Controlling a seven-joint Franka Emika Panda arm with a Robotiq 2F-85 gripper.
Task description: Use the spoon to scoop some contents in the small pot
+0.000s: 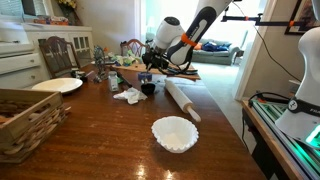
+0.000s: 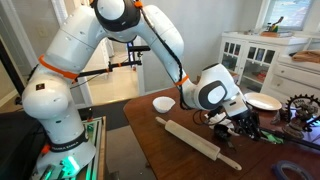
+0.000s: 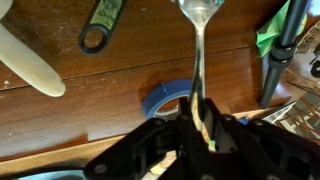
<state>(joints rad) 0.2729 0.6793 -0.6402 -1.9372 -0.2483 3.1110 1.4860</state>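
Observation:
My gripper should move toward the pot's handle and back toward my base, over the black pot (image 1: 148,89), before it scoops, because the spoon's bowl hangs over wood beside the small pot's handle.
My gripper (image 3: 200,125) is shut on the handle of a metal spoon (image 3: 199,55). In the wrist view the spoon's bowl points away at the top edge, above bare wood. In an exterior view the gripper (image 1: 152,68) hangs just above the small dark pot (image 1: 148,88) at the far middle of the table. In another exterior view the gripper (image 2: 240,122) is low over the table, and the pot is just to the left of it. Only the pot's handle shows in the wrist view, at the top left.
A wooden rolling pin (image 1: 183,100) (image 2: 195,140) lies beside the pot, with a white fluted bowl (image 1: 174,133) nearer the front. A white cloth (image 1: 128,95), a plate (image 1: 57,85) and a wicker basket (image 1: 25,120) are on the table. A blue tape roll (image 3: 165,97) and a crumpled green wrapper (image 3: 100,25) lie under the wrist.

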